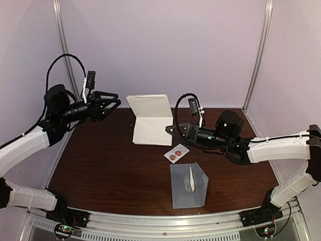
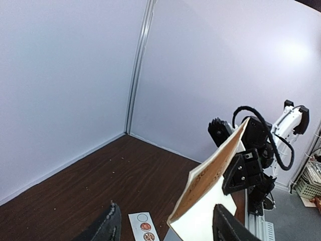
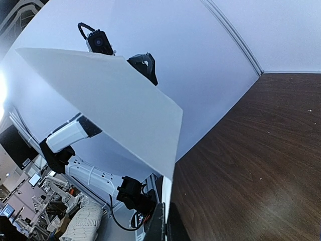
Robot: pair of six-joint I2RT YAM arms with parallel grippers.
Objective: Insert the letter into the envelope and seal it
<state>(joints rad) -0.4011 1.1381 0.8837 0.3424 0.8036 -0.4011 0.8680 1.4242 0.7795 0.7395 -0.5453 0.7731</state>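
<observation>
With the letter's upper half standing open, my left gripper should push the letter shut, and then it should take the edge opposite my right gripper.
The letter is a white folded sheet at the back middle of the table, with its upper half standing up. My right gripper is shut on its right edge. In the right wrist view the sheet rises from the closed jaws. The grey-blue envelope lies flat near the front, with its flap open to the right. My left gripper is open and empty, raised at the back left. In its wrist view it faces the letter.
A small white card with red round stickers lies between the letter and the envelope, and also shows in the left wrist view. Pale walls with metal posts close off the back and sides of the table.
</observation>
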